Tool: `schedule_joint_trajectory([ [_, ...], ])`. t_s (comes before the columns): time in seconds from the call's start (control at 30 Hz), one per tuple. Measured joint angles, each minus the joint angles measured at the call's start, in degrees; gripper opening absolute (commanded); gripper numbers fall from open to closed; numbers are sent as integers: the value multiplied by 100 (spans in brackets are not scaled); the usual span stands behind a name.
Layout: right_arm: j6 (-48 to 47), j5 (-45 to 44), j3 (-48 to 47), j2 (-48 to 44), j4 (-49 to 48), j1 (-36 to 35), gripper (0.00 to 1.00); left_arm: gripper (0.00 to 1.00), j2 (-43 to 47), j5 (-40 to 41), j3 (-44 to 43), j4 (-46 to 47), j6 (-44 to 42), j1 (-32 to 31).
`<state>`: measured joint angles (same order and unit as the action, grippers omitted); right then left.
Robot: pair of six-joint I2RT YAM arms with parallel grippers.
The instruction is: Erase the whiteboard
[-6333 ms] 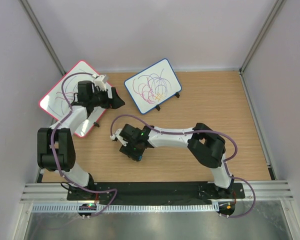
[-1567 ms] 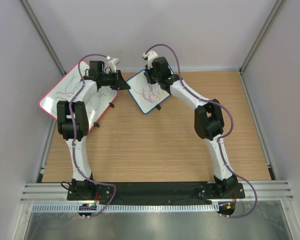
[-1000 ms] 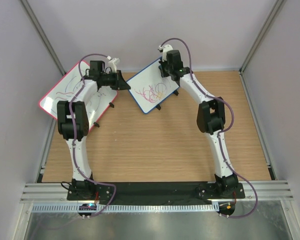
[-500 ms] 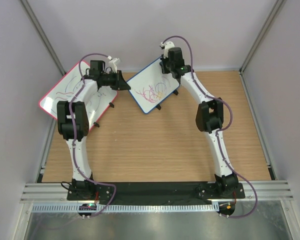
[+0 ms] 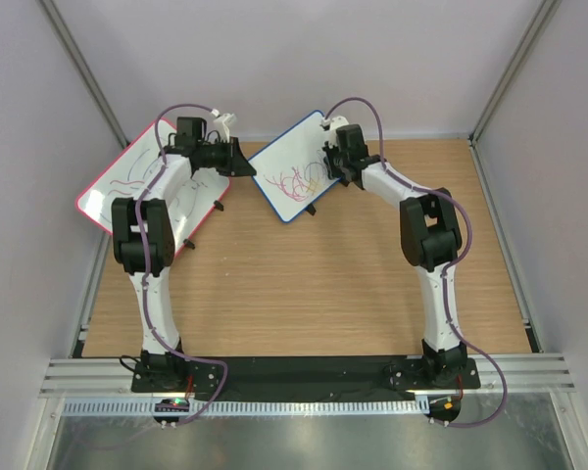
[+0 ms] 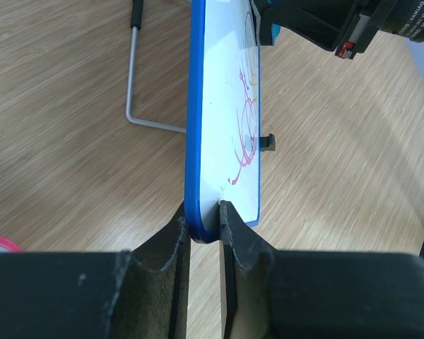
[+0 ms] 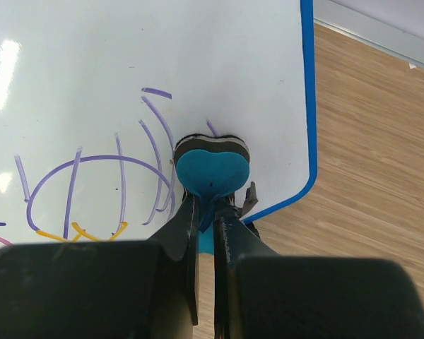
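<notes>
The eraser is near the whiteboard's blue edge [image 7: 311, 120], so next my right gripper wipes it back over the purple strokes [image 7: 154, 159] that are still there toward the middle.
The whiteboard [image 5: 289, 157], white with a blue frame, stands tilted at the back of the table. My left gripper [image 5: 243, 168] is shut on its upper left corner, with the blue edge pinched between the black fingers in the left wrist view. My right gripper [image 7: 206, 219] is shut on a blue eraser [image 7: 212, 168] pressed flat on the whiteboard [image 7: 162, 49] near its right edge. Purple, yellow and pink strokes [image 7: 92, 180] lie left of the eraser. From above, the right gripper [image 5: 335, 162] is over the board's right part.
A larger red-framed board [image 5: 118, 181] with scribbles leans at the left wall, under my left arm. The blue board's wire stand [image 6: 131, 78] and a small black foot [image 6: 268, 141] rest on the wooden table [image 5: 304, 284]. Enclosure walls stand close behind.
My right gripper has brought the eraser from the middle of the table onto the board. The left gripper has moved a little and closed on the board.
</notes>
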<state>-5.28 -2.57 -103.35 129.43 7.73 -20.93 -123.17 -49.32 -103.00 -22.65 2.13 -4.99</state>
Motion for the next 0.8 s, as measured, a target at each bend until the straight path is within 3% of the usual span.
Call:
schedule_joint_trajectory([
  [0.4, 162, 122, -920, 267, 608, -118, 1, 0, 0, 9, -66, -70, -72, -28],
  [0.8, 651, 20, -1637, 483, 527, -695, 1, 0, 0, 101, -81, -245, -70, -26],
])
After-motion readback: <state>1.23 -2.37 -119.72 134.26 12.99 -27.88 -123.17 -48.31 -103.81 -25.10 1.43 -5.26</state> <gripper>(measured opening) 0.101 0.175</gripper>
